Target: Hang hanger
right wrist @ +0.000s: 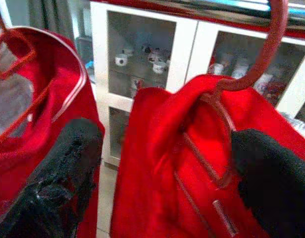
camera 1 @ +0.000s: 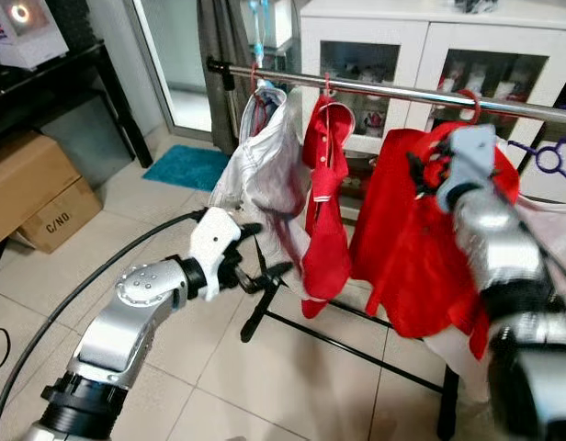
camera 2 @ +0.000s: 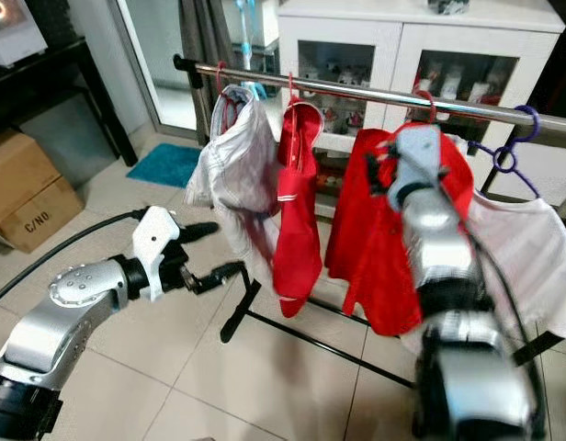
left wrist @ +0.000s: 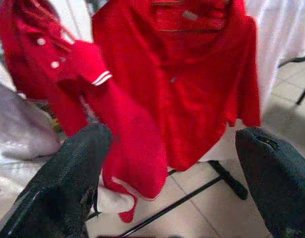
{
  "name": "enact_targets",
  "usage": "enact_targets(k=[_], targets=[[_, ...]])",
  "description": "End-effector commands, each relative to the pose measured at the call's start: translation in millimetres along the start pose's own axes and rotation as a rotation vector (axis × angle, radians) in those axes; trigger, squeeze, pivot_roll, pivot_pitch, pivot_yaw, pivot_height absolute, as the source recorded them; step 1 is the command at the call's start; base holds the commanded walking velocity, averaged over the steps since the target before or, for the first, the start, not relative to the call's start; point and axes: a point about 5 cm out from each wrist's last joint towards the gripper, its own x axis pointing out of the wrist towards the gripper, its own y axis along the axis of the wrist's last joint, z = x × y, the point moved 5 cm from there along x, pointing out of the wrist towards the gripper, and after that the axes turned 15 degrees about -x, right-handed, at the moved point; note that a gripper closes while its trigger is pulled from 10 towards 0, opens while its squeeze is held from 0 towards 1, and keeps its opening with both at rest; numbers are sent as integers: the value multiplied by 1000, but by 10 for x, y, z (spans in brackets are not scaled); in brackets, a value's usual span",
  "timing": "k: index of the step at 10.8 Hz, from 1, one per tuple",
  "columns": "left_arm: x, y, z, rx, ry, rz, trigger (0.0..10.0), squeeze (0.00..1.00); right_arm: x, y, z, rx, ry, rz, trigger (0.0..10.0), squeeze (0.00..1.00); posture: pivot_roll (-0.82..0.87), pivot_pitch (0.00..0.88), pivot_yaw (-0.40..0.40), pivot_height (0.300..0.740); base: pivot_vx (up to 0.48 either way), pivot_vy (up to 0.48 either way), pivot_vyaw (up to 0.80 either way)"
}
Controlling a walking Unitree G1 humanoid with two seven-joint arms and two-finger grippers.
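The red hanger's arms [right wrist: 204, 157] reach inside the red shirt's collar. I expect the shirt [camera 1: 407, 253] to come along, swaying, when I lift the hanger away.
A red hanger [right wrist: 265, 54] carries a red shirt [camera 1: 421, 257], and its hook sits over the metal rail [camera 1: 393, 90] of a clothes rack. My right gripper [right wrist: 167, 168] is raised at the shirt's collar [camera 2: 386, 170]. It is open, one finger on each side of the hanger's neck, gripping nothing. My left gripper [camera 1: 265, 250] is held low in front of the rack, also open. It is close to the hem of a grey-white shirt [camera 1: 265, 165] and a red garment with white trim [camera 1: 324, 211].
A white shirt on a purple hanger [camera 2: 503, 156] hangs at the rail's right end. The rack's black base bars [camera 1: 356, 344] cross the tiled floor. A white glass-door cabinet [camera 1: 430, 50] stands behind. Cardboard boxes [camera 1: 35, 188], a black table [camera 1: 81, 69] and a teal mat [camera 1: 186, 165] lie to the left.
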Motion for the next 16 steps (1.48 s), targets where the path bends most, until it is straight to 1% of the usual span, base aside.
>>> enact_targets(k=[1, 2, 4, 6, 7, 8, 9, 10, 11, 12, 13, 14, 15, 16], targets=[[-13, 8, 41, 2, -24, -7, 10000, 259, 28, -3, -6, -5, 29, -6, 10000, 0, -103, 0, 96, 740, 0, 0, 0], [-15, 11, 49, 3, -27, -9, 10000, 263, 56, -17, 26, -25, 42, -22, 10000, 0, -102, 0, 94, 740, 0, 0, 0], [-22, -4, 55, 5, -32, -17, 10000, 259, 99, -41, 162, -40, 28, -52, 10000, 0, -102, 0, 98, 740, 0, 0, 0], [-9, -21, 49, 5, -39, -26, 10000, 267, 120, -103, 190, -43, 42, -88, 10000, 0, -106, 0, 106, 740, 0, 0, 0], [-1, -28, 43, 6, -40, -28, 10000, 267, 123, -141, 181, -53, 55, -106, 8902, 0, -106, 0, 106, 740, 0, 0, 0], [3, -34, 37, 7, -42, -30, 10000, 267, 125, -155, 156, -41, 74, -111, 5647, 0, -105, 0, 107, 740, 0, 0, 0], [1, -37, 32, 9, -43, -30, 10000, 267, 127, -172, 107, -40, 102, -118, 3882, 0, -104, 0, 107, 740, 0, 0, 0], [-9, -43, 24, 11, -42, -30, 10000, 271, 134, -180, 73, -52, 113, -128, 2510, 0, -101, 0, 105, 740, 0, 0, 0], [-18, -49, 17, 13, -42, -31, 10000, 271, 144, -158, 67, -53, 109, -130, 2078, 0, -99, 0, 103, 740, 0, 0, 0], [-22, -54, 6, 16, -41, -31, 10000, 275, 155, -135, 65, -49, 105, -135, 1725, 0, -97, 0, 103, 740, 0, 0, 0], [-20, -57, -4, 18, -41, -32, 10000, 267, 163, -115, 90, -50, 87, -142, 1725, 0, -97, 0, 103, 740, 0, 0, 0], [-20, -57, -13, 20, -39, -33, 10000, 267, 173, -82, 127, -38, 67, -146, 1216, 0, -93, 0, 104, 740, 0, 0, 0], [-19, -55, -22, 26, -38, -36, 10000, 271, 185, -24, 214, -24, 25, -150, 2588, 0, -84, 0, 105, 740, 0, 0, 0], [-26, -58, -20, 34, -34, -40, 10000, 271, 188, 10, 291, -32, -12, -149, 4275, 0, -78, 0, 105, 740, 0, 0, 0]])
